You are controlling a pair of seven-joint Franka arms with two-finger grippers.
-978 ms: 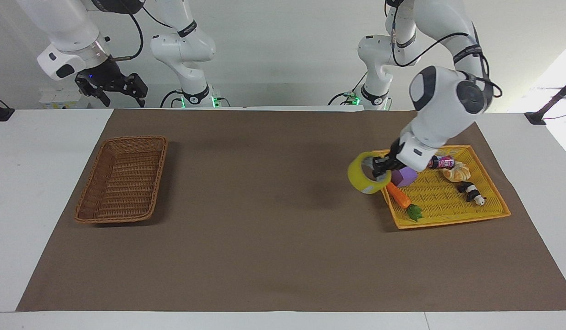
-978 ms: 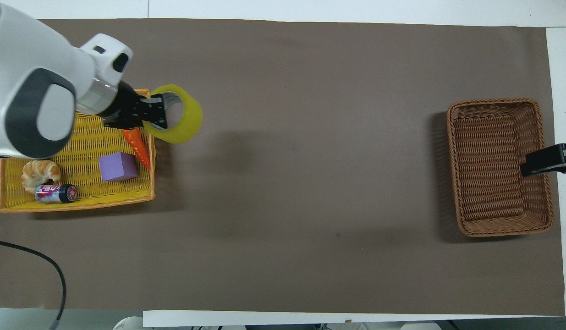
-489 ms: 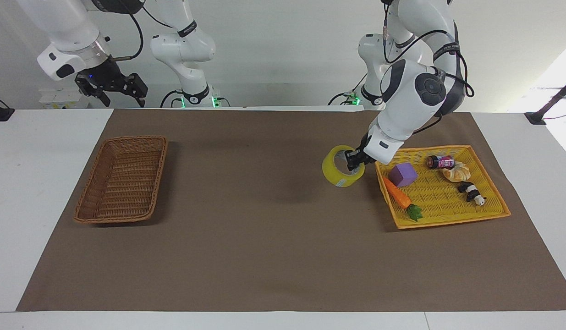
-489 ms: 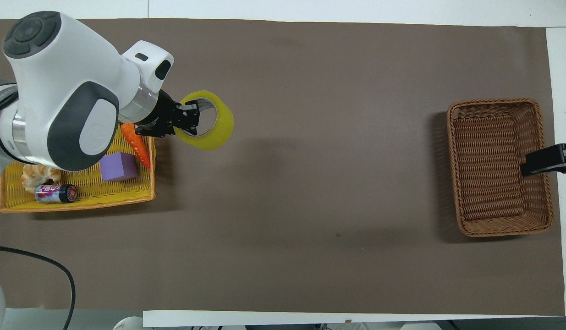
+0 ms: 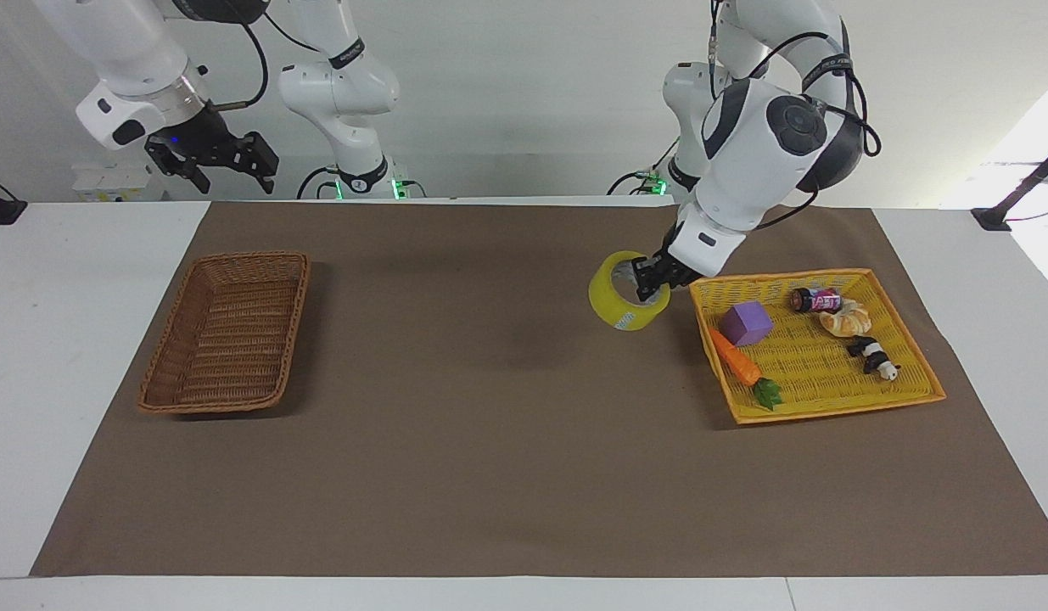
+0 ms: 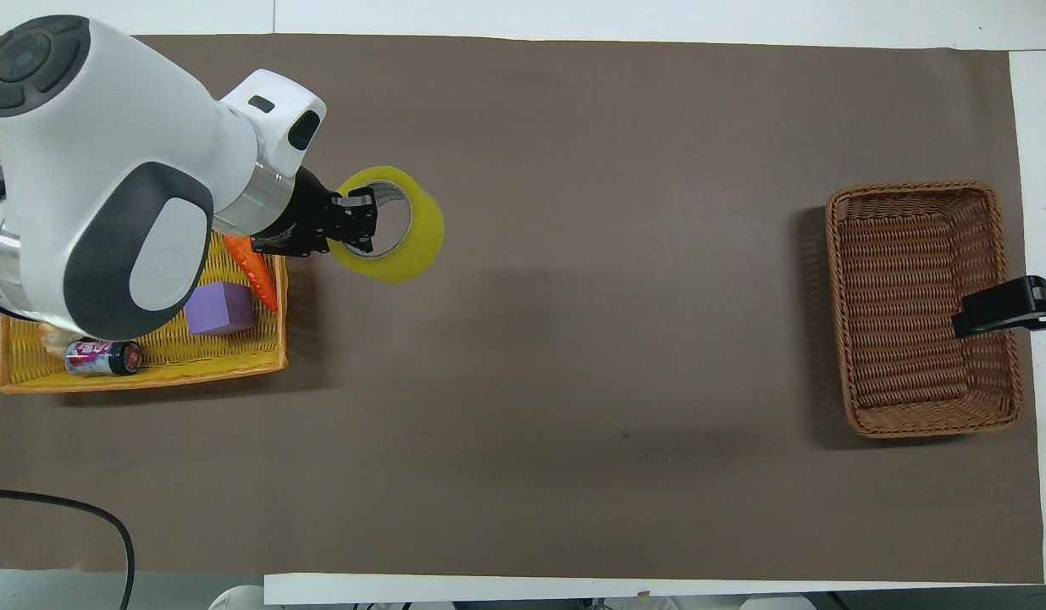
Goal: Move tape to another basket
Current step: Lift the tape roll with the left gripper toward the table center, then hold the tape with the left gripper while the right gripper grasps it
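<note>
I should keep moving my open right gripper in across the mat toward the tape's free side, which faces it, until its fingers are on both sides of that side.
The tape is a yellow roll with a whitish core. My left gripper is shut on its wall, one finger inside the ring, and holds it in the air over the brown mat beside the yellow tray. In the overhead view the tape hangs from the left gripper. The brown wicker basket lies at the right arm's end of the table and has nothing in it; it also shows in the overhead view. My right gripper waits open, raised over the basket's right edge in the overhead view.
The flat yellow tray at the left arm's end holds a purple cube, a toy carrot, a can, a croissant and a panda toy. A brown mat covers the table.
My left gripper has carried the tape off the yellow tray's corner, toward the right arm's end, and raised it a little. The right gripper has barely moved.
</note>
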